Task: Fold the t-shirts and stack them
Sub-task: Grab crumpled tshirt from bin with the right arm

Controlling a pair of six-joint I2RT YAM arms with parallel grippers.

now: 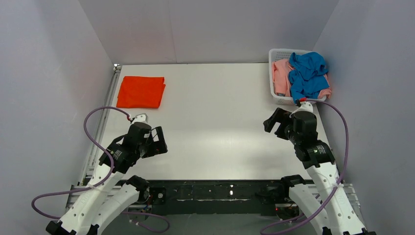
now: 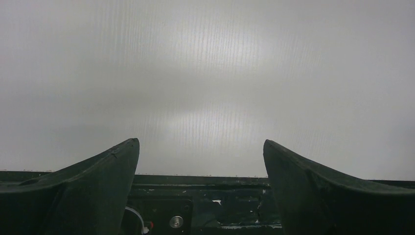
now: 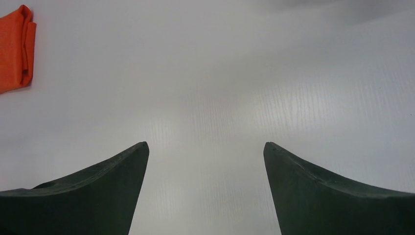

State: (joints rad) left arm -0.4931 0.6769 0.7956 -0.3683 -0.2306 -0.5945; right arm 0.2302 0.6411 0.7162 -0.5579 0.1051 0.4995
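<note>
I can see the blue t-shirt on top [image 1: 308, 67] of the pink t-shirt. My right gripper should stay open and go on moving to the white basket, then close on the blue t-shirt [image 1: 305, 85].
A folded orange t-shirt [image 1: 141, 91] lies flat at the table's far left; its edge also shows in the right wrist view [image 3: 15, 46]. A crumpled blue t-shirt [image 1: 307, 72] and a pink t-shirt [image 1: 280, 76] lie in the white basket [image 1: 272, 93] at the far right. My left gripper [image 1: 159, 142] is open and empty above the near left of the table; in its own view [image 2: 201, 144] the jaws stand wide apart. My right gripper [image 1: 273, 122] is open and empty just in front of the basket, its jaws wide apart in its wrist view [image 3: 206, 144].
The white table [image 1: 215, 112] is walled by grey panels on three sides. A black rail with the arm bases [image 1: 220, 191] runs along the near edge and shows in the left wrist view [image 2: 205, 205]. Purple cables loop beside each arm.
</note>
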